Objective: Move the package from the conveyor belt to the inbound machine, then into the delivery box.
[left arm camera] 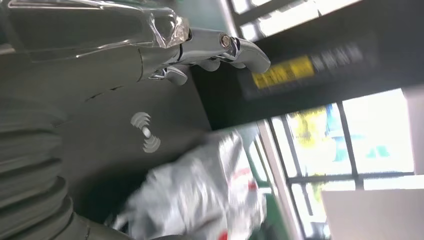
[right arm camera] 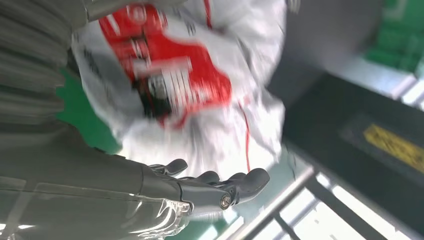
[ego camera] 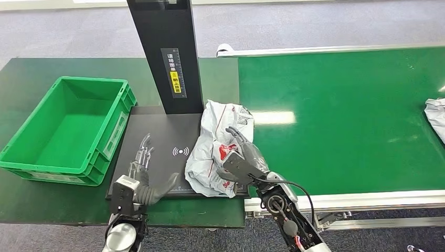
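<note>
The package's near end [ego camera: 204, 179] is crumpled with loose creases, so the package will bunch up in the robot's left gripper when the robot lifts it.
The package [ego camera: 218, 149], a crumpled white plastic bag with red print, lies on the right edge of the inbound machine's black platform [ego camera: 157, 131], partly over the seam with the green conveyor belt [ego camera: 341, 115]. My right hand [ego camera: 244, 157] lies against the package's right side, fingers [right arm camera: 215, 182] stretched out straight along the bag [right arm camera: 190, 90], not closed on it. Holding nothing, my left hand [ego camera: 142, 176] hovers over the platform's near left corner with its fingers [left arm camera: 220, 47] spread. The package [left arm camera: 200, 195] sits a short way to its right. The green delivery box [ego camera: 68, 131] stands empty at the left.
The machine's black scanner column [ego camera: 165, 52] rises just behind the package. A second white package [ego camera: 435, 118] lies at the belt's far right edge. The dark green table [ego camera: 52, 205] runs around the box and platform.
</note>
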`<state>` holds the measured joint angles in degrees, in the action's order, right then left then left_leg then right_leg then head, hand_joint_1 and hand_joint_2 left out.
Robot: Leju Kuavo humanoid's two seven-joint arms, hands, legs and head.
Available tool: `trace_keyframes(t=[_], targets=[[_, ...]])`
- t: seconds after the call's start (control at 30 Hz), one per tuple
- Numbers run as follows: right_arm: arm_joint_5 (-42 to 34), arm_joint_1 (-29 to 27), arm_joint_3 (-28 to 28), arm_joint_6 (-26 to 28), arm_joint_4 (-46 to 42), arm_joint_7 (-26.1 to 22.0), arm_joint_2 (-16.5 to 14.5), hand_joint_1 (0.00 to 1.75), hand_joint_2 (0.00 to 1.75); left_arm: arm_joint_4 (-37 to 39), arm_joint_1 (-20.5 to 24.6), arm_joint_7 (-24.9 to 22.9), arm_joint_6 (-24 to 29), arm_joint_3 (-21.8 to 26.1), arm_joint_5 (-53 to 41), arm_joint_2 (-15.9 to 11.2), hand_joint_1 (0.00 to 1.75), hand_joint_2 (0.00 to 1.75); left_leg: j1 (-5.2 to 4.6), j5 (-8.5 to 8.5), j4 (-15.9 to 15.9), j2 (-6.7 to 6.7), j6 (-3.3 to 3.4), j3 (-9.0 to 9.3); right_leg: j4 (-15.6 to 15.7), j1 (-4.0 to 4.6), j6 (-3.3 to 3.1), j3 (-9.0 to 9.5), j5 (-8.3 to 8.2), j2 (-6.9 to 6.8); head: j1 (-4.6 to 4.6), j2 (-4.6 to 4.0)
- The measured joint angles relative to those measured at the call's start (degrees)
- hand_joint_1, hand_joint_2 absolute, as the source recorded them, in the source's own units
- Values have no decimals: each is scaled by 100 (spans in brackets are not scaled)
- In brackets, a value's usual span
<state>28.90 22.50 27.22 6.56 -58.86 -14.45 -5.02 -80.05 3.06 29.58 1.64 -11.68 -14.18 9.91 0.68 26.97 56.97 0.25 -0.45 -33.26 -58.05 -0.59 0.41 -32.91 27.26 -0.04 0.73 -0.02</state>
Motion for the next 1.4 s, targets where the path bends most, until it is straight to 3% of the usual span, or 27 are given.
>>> trace_keyframes(t=[0.1,0.23,0.47,0.63,0.9,1.4], targets=[[-98,-152,-217,176,-497,-10,91,0,175,-157,14,-188,-6,-355,-684,-74,0,175,-2,1,0,0,1,0,1,-2,0,-1,0,0,0,1],[-105,-497,-575,276,-1208,-11,264,0,175,-126,187,-446,507,-866,-1854,-187,0,175,-4,3,1,-7,3,-1,3,-6,1,-1,0,-1,1,0],[-122,-1122,-1036,403,-2062,-163,483,0,175,1164,891,-554,1561,-1369,-2782,-250,0,175,-4,3,1,-1,3,3,3,-6,1,1,0,0,1,0],[-311,-1376,-1232,497,-2376,-296,544,0,175,2531,1535,-582,2148,-1427,-2969,-125,0,175,-5,2,1,1,3,3,2,-6,1,3,-2,1,0,0],[-393,-1526,-1328,586,-2650,-354,557,0,175,3811,2100,-834,2492,-1429,-3115,90,0,175,-5,3,1,0,3,0,2,-6,2,1,-1,1,-1,0],[-398,-1581,-1357,592,-2770,-356,557,0,175,4509,2432,-895,2583,-1429,-3161,238,1,175,-5,3,1,-2,3,2,2,-6,2,5,-1,1,-1,0]])
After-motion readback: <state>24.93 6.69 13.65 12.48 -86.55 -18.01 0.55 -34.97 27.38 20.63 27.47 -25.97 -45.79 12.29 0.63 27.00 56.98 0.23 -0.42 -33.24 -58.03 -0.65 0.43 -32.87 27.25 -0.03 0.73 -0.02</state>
